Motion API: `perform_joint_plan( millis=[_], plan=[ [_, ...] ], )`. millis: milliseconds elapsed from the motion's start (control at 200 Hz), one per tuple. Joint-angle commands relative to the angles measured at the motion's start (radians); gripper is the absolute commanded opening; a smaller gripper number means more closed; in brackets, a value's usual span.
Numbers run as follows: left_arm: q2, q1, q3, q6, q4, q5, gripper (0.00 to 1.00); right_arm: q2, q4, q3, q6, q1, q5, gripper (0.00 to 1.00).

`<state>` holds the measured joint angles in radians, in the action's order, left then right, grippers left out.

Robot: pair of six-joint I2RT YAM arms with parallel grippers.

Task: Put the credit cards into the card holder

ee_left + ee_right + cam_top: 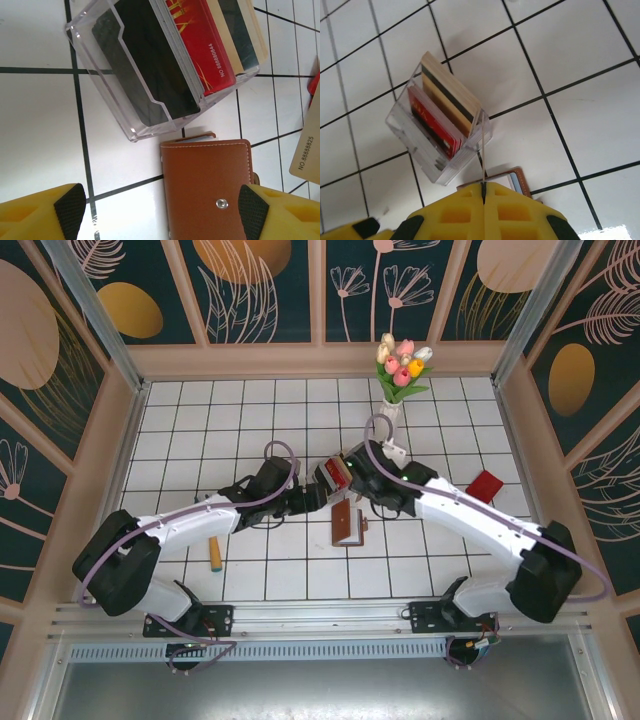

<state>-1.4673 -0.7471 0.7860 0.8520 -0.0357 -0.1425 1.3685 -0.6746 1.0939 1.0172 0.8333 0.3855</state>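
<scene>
My right gripper is holding the card. The card holder's cover (pixel 341 524) hangs half closed over its sleeves, so my right gripper should keep the card beside it while my left gripper pushes the cover open.
The card holder (pixel 207 187) is a brown leather wallet lying half closed on the tiles, snap stud up; it also shows from above (pixel 347 525). My left gripper (pixel 161 212) hangs open over it, the right fingertip (pixel 252 212) at the wallet's edge. My right gripper (pixel 484 187) is shut on a beige credit card (pixel 483 150), seen edge-on above the wallet (pixel 516 179). That same card (pixel 310 150) shows at the right edge of the left wrist view. More credit cards (pixel 205 45), black, red and beige, stand in a clear box (pixel 125 107).
The clear box (pixel 332 476) sits just beyond the wallet, between both grippers. Something red lies on the tiles to the right. An orange toy shovel (pixel 214 552) lies at the left, and a vase of tulips (pixel 400 375) stands at the back.
</scene>
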Motion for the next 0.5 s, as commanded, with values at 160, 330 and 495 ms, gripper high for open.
perform_joint_plan(
  millis=[160,330,495],
  plan=[
    [0.044,0.001,-0.005,0.016,-0.035,0.060,0.83,0.113,-0.157,0.136,0.126,0.036,0.130,0.00],
    [0.038,0.001,-0.008,0.000,-0.036,0.042,0.84,0.082,-0.105,0.089,0.113,0.038,0.094,0.00],
    [0.031,0.001,-0.006,-0.002,-0.032,0.028,0.84,0.022,-0.058,0.014,0.093,0.020,0.010,0.00]
  ],
)
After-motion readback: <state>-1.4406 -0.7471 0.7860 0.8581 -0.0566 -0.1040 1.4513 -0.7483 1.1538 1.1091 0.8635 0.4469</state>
